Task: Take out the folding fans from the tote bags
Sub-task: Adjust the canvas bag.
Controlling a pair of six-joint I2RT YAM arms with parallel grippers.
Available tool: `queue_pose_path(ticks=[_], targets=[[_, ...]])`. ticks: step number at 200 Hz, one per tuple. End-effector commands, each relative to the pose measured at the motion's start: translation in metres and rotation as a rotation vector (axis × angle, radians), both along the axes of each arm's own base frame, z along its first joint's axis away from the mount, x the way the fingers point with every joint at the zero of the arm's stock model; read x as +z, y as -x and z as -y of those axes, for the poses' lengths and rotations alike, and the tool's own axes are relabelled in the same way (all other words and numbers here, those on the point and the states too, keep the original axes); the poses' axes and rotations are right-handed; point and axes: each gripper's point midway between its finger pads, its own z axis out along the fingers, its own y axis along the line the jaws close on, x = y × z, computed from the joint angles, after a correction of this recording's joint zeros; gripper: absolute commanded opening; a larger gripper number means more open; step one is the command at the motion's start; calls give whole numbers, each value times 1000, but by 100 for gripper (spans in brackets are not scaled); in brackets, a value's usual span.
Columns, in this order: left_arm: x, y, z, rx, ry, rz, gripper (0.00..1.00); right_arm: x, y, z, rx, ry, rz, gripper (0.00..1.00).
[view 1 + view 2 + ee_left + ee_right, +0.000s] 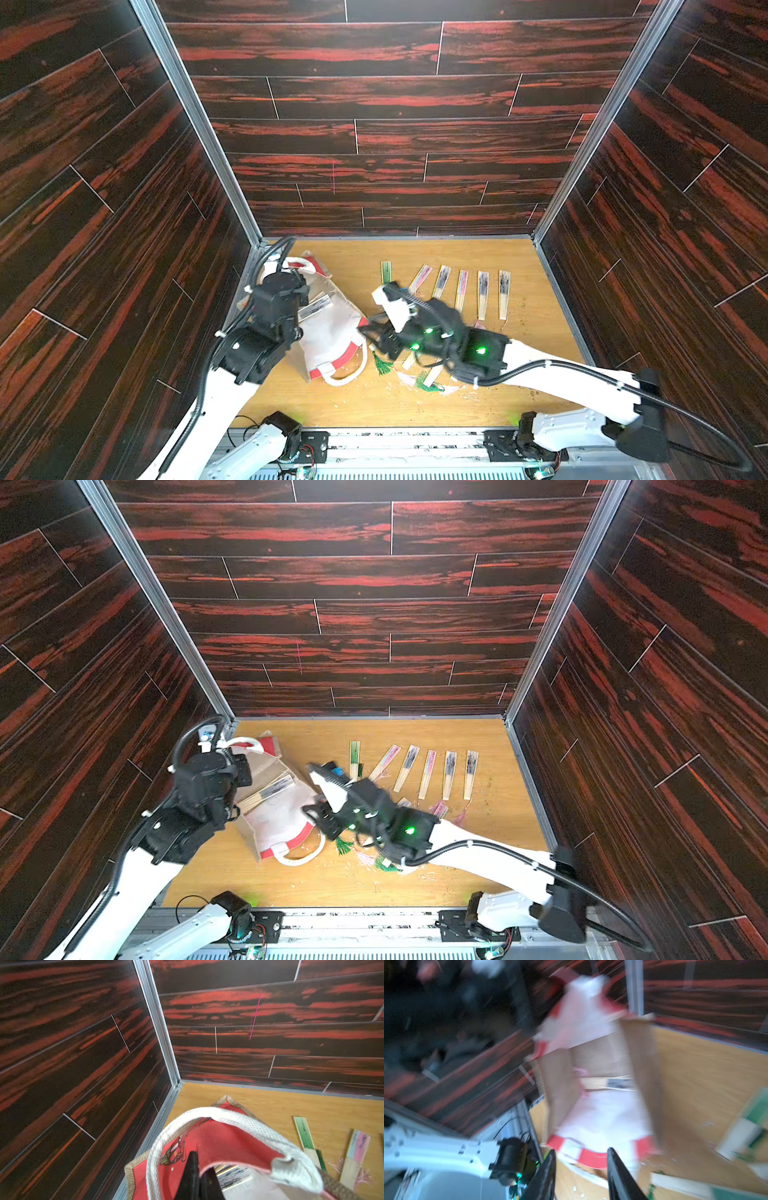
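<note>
The folding fan lies deep in the tote bag next to my left gripper. I should turn the red rim toward the front before my right gripper takes the fan.
The tote bag lies on its side at the left of the table, its white-lined mouth towards the right arm. My left gripper is shut on the bag's red rim beside a white handle. One folding fan with a black-grey print rests inside the bag and also shows in the right wrist view. My right gripper is open and empty, just in front of the bag's mouth. Several fans lie in a row on the table to the right.
More fans with green tassels lie under the right arm near the bag's lower handle. Dark walls close in the wooden table on three sides; the bag sits near the back left corner.
</note>
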Motion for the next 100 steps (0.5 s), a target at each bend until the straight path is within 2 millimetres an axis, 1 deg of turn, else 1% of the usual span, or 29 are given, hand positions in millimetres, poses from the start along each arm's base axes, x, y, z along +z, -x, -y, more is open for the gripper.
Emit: queue_pose_path(ticks=[1, 28, 46, 70, 90, 100], targets=[[29, 0, -7, 54, 89, 104, 0, -16, 1, -23, 37, 16, -20, 41], [30, -5, -1, 36, 115, 112, 0, -51, 2, -49, 64, 73, -124, 41], [32, -4, 0, 28, 124, 119, 0, -82, -4, -63, 39, 123, -196, 41], [37, -1, 0, 15, 139, 136, 0, -114, -10, -80, 24, 208, -237, 39], [42, 2, 2, -7, 154, 150, 0, -134, -22, -90, -17, 265, -253, 39], [46, 5, 2, -17, 162, 161, 0, -140, -29, -94, -37, 284, -266, 38]])
